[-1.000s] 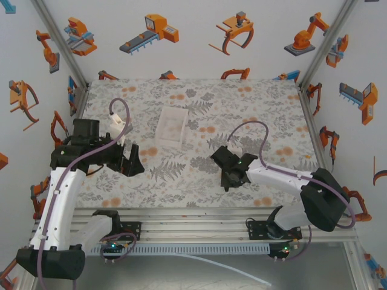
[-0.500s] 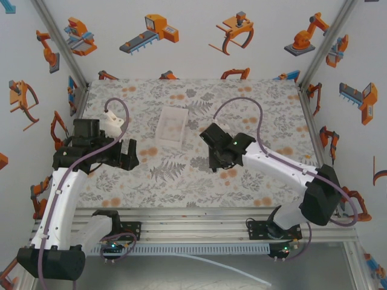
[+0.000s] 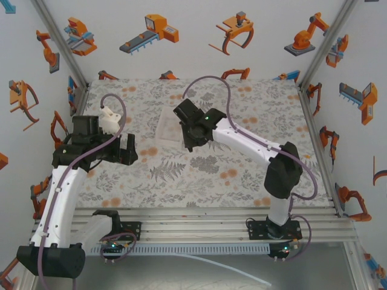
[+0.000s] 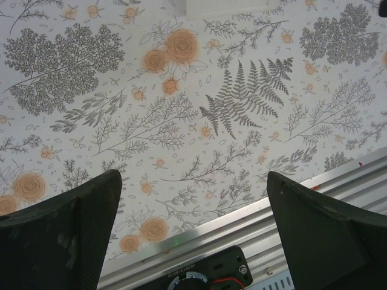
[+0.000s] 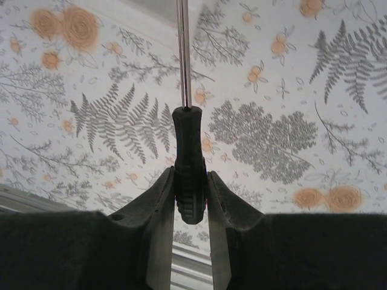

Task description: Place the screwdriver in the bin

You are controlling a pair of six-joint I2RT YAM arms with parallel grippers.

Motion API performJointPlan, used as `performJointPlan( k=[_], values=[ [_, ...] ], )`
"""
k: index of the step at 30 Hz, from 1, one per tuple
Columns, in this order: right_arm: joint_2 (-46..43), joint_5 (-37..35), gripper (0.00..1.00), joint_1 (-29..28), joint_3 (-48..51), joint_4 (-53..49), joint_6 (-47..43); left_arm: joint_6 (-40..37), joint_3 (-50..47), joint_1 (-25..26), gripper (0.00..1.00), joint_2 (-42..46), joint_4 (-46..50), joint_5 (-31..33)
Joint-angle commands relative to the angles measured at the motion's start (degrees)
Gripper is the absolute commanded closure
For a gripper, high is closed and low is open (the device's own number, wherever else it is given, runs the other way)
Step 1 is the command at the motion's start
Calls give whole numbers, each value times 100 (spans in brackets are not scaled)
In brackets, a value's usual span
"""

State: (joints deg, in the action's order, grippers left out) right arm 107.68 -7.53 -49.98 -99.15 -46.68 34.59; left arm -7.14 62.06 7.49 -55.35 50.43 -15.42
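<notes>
The screwdriver's metal rod (image 5: 184, 57) points over the corner of the white bin, so I keep moving my right gripper that way until the black handle hangs above the bin's bottom (image 3: 170, 124).
My right gripper (image 5: 191, 181) is shut on the black handle of the screwdriver (image 5: 188, 154), whose thin shaft points away toward the top of the right wrist view. A corner of the white bin (image 5: 162, 8) shows at that view's top edge, by the shaft's tip. From above, the right gripper (image 3: 192, 134) hangs just right of the white bin (image 3: 169, 124); the screwdriver itself is hidden there. My left gripper (image 3: 126, 152) stands open over the left of the table, with nothing between its fingers (image 4: 60, 232).
The floral tablecloth (image 3: 242, 163) covers the table. The tablecloth lies under the left gripper. Metal frame posts stand at the back corners. The right arm's purple cable (image 3: 211, 84) arcs above the table's back.
The right arm has swung from the table's middle right toward the back left, carrying the screwdriver up beside the bin. The left gripper shifted slightly left.
</notes>
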Motion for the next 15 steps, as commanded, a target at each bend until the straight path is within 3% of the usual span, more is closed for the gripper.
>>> performJointPlan(
  k=[1, 15],
  values=[
    [417, 70, 80, -23, -653, -213, -274, 109, 183, 25, 3, 24, -40, -51],
    [2374, -341, 80, 106, -3173, -608, -392, 293, 172, 25, 3, 35, -69, -291]
  ],
)
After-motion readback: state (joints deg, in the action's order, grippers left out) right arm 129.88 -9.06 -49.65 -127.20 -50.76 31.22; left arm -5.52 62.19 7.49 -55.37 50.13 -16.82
